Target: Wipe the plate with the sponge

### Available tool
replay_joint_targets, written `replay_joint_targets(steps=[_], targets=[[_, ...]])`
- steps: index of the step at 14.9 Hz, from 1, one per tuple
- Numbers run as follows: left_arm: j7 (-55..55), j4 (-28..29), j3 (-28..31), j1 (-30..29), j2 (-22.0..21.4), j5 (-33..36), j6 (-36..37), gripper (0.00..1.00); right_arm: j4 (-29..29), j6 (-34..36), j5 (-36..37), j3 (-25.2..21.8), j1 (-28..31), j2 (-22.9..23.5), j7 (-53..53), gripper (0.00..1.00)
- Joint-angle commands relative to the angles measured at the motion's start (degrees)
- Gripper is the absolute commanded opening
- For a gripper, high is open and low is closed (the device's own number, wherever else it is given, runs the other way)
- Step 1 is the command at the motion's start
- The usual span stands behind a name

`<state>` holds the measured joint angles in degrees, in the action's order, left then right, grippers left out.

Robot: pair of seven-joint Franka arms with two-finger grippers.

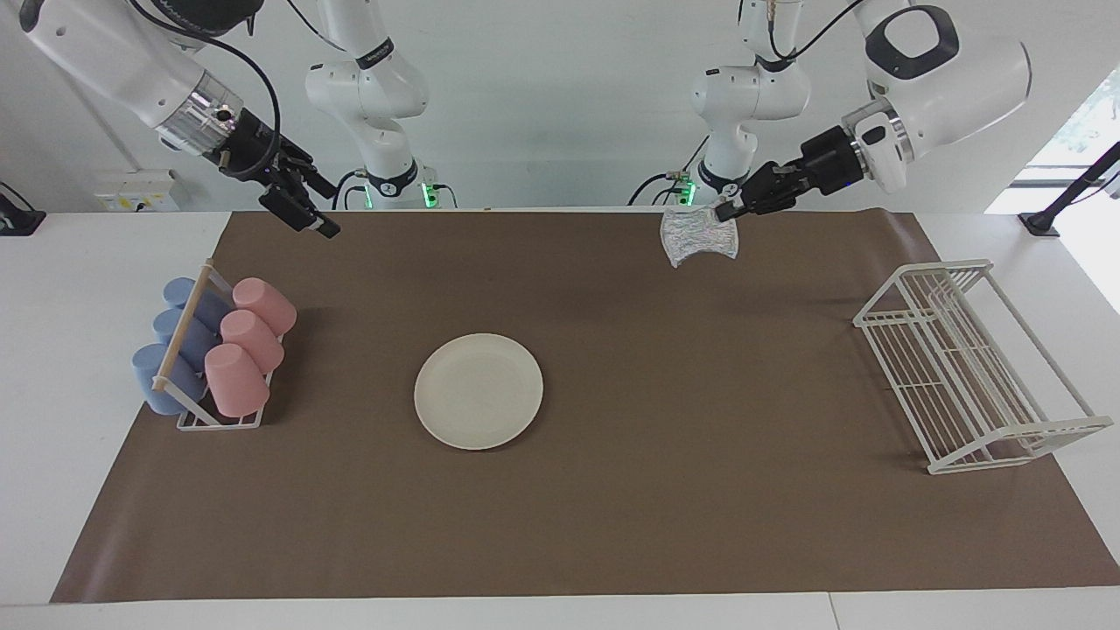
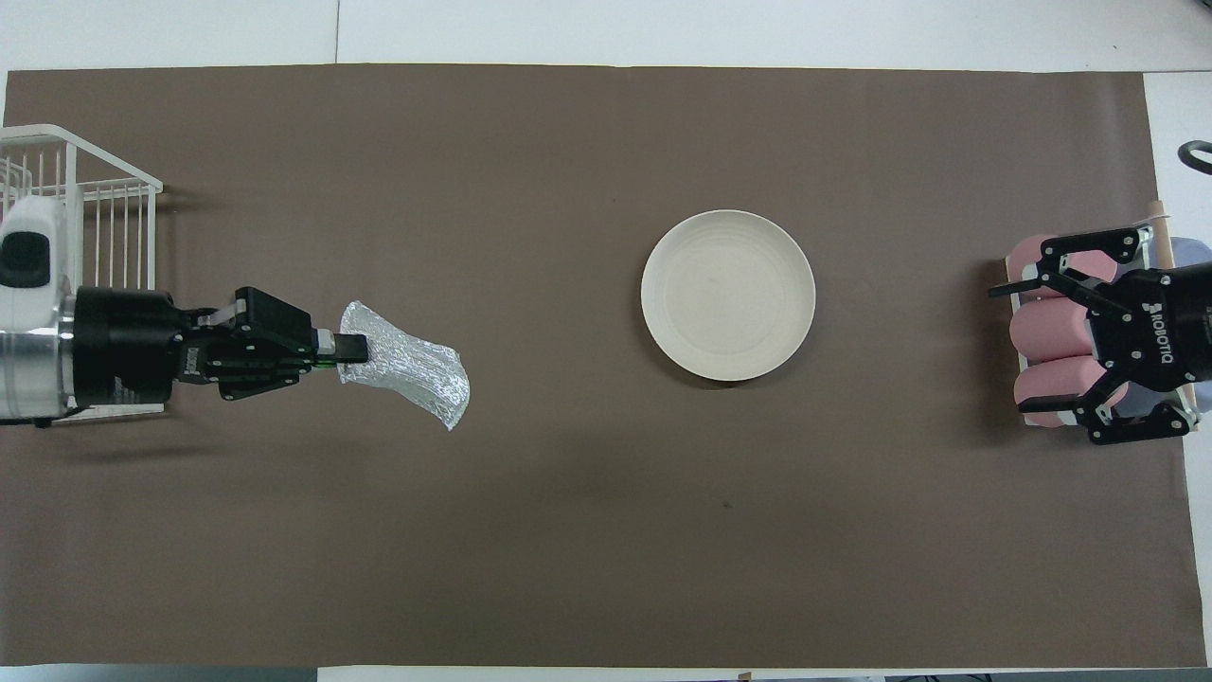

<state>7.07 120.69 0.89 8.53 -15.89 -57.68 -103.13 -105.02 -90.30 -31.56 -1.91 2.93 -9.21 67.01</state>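
Note:
The sponge (image 2: 361, 323) is held by one edge in my left gripper, so my open right gripper should carry on moving toward the sponge's loose end (image 2: 446, 388) until the fingers are around it.
The cream-white plate (image 1: 479, 391) (image 2: 727, 296) lies flat on the brown mat, near the middle of the table. My left gripper (image 1: 726, 210) (image 2: 350, 349) is shut on one edge of the silvery speckled sponge (image 1: 700, 236) (image 2: 412, 369), which sticks out from it above the mat, well apart from the plate, toward the left arm's end. My right gripper (image 1: 331, 212) (image 2: 1027, 349) is open and empty, raised over the cup rack's edge.
A cup rack (image 1: 210, 359) (image 2: 1160, 237) with pink and blue cups stands at the right arm's end. A white wire rack (image 1: 971, 367) (image 2: 95, 208) stands at the left arm's end. The brown mat (image 1: 612, 507) covers most of the table.

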Motion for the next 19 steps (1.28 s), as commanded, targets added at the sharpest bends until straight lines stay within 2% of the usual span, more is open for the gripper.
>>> replay_joint_targets(steps=[1, 2, 3, 6, 8, 11, 12, 16, 19], targets=[[-7.0, 10.2, 0.5, 4.6, -7.2, -4.8, -7.5, 0.0, -2.5, -4.1, -1.1, 0.9, -4.6, -1.7, 2.2, 1.0], [-8.8, 13.4, 0.5, 5.6, -9.3, -8.9, -9.2, 0.0, -3.9, -7.8, -1.1, 0.9, -8.5, -1.9, 5.5, 1.0], [-10.7, 15.0, 0.3, 6.6, -10.3, -10.9, -10.5, 0.0, -4.7, -11.4, -1.1, 0.9, -12.0, -1.9, 13.6, 1.0], [-16.4, 17.9, 0.4, 9.1, -10.6, -16.9, -11.2, 0.0, -4.9, -21.3, -1.0, 1.2, -20.8, -1.7, 28.3, 1.0], [-21.0, 19.8, 0.3, 10.0, -10.3, -20.1, -11.0, 0.0, -6.5, -25.8, -1.0, 1.2, -25.5, -1.8, 34.9, 1.0], [-26.3, 21.6, 0.4, 13.1, -9.9, -25.3, -11.7, 0.0, -7.2, -29.1, -0.9, 1.2, -30.8, -1.8, 43.4, 1.0], [-28.2, 22.0, 0.4, 13.2, -9.7, -28.2, -11.6, 0.0, -7.8, -29.1, -0.8, 1.3, -31.9, -1.8, 45.4, 1.0], [-31.1, 22.7, 0.4, 13.3, -8.6, -31.3, -11.0, 0.0, -9.5, -28.9, -0.7, 2.0, -32.1, -2.3, 46.9, 1.0], [-31.3, 22.6, 0.4, 13.4, -8.3, -32.8, -10.7, 0.0, -13.6, -31.0, -0.7, 3.7, -33.7, -3.7, 47.9, 1.0]])
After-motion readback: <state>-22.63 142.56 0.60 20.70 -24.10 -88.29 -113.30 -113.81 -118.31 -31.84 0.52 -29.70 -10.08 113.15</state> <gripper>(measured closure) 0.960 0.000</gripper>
